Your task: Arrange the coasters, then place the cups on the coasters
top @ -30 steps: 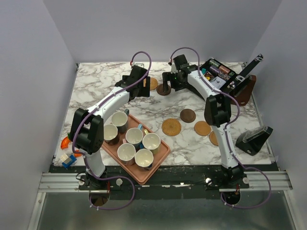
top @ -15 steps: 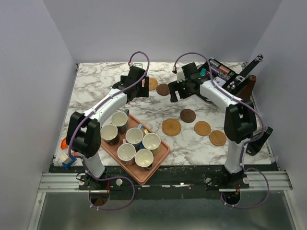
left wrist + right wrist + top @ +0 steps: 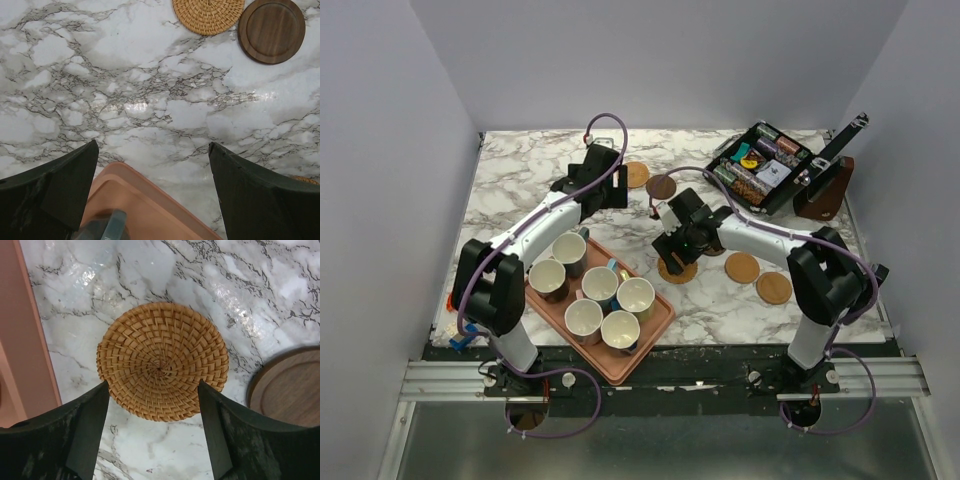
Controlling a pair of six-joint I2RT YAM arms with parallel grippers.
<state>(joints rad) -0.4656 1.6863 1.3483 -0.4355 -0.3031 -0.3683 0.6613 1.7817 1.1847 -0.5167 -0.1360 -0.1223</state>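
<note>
The woven coaster [image 3: 677, 274] under my right gripper is close to the tray's rim. I should move it to the open spot [image 3: 635, 206] by the two back coasters.
Two coasters lie at the back of the table, a woven one [image 3: 637, 175] [image 3: 208, 15] and a dark brown one [image 3: 661, 187] [image 3: 271, 30]. My right gripper [image 3: 672, 262] [image 3: 152, 384] hangs open over a third, woven coaster [image 3: 162, 360], its fingers straddling the near edge. A dark coaster [image 3: 287, 385] lies just right of it. Two tan coasters [image 3: 742, 267] [image 3: 773, 288] lie further right. Several cups [image 3: 600, 287] stand in the pink tray [image 3: 655, 322]. My left gripper [image 3: 600, 190] [image 3: 152, 145] is wide open and empty above the tray's far corner [image 3: 150, 200].
An open black case [image 3: 760, 165] of small items sits at the back right with a brown lid [image 3: 825, 195] beside it. Small toys [image 3: 460, 330] lie at the table's left front edge. The tray's rim [image 3: 25, 340] runs close to the left of my right gripper.
My right arm has swung from the back coasters forward to the woven coaster beside the tray, and its jaws have narrowed a little. The left arm has barely moved.
</note>
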